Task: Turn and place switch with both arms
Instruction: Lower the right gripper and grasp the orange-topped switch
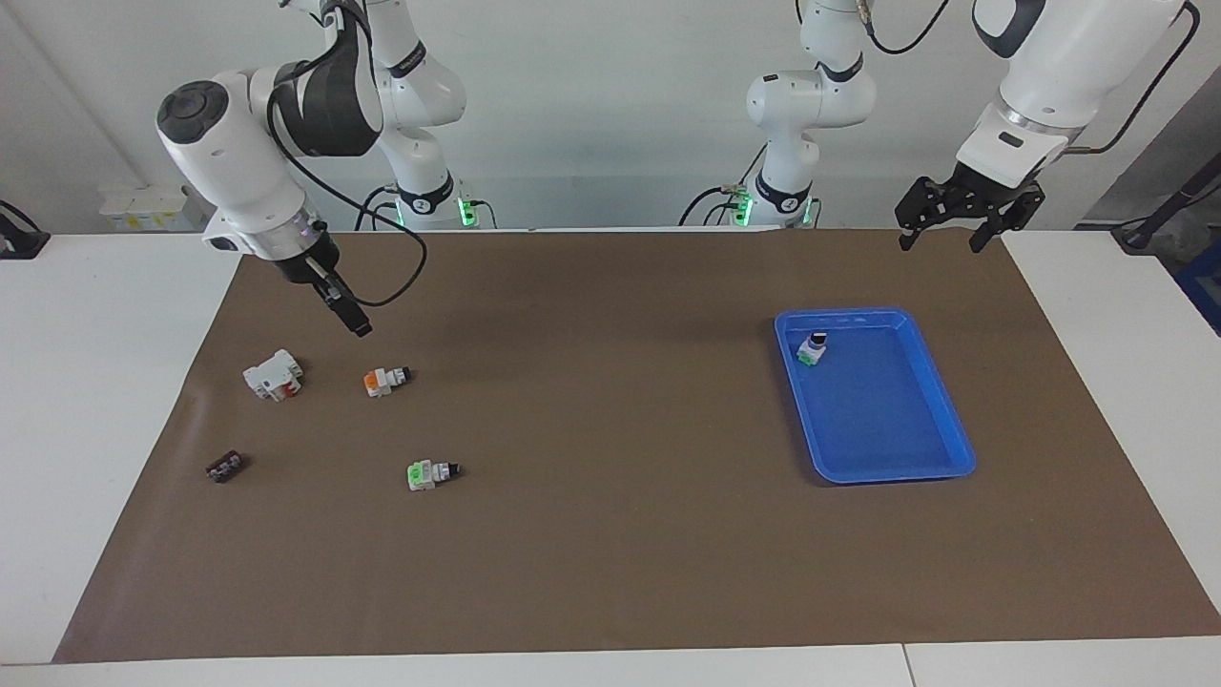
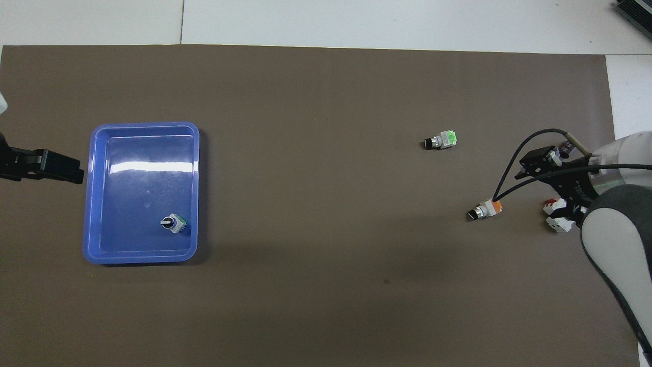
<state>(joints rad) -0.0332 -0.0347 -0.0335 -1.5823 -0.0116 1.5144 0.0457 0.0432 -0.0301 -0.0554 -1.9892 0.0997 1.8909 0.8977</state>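
The black knob (image 2: 473, 214) should turn in place and stay on the white body when the robot twists it, because a round silver collar (image 2: 482, 211) holds the knob.
The switch (image 1: 385, 380) (image 2: 486, 209) lies on its side on the brown mat toward the right arm's end, with an orange block, a white body and a black knob. My right gripper (image 1: 355, 320) (image 2: 547, 183) hangs open and empty over the mat between the switch and a white block, not touching either. Its cable crosses over the switch's orange end in the overhead view. My left gripper (image 1: 940, 244) (image 2: 71, 173) waits open and empty, raised above the mat's edge beside the blue tray.
A blue tray (image 1: 878, 469) (image 2: 89, 204) holds a green-and-white switch (image 1: 813, 348) (image 2: 173, 223). Another green switch (image 1: 431, 472) (image 2: 441, 140), a white block with a red part (image 1: 273, 374) (image 2: 557, 214) and a small dark part (image 1: 226, 467) lie near the orange one.
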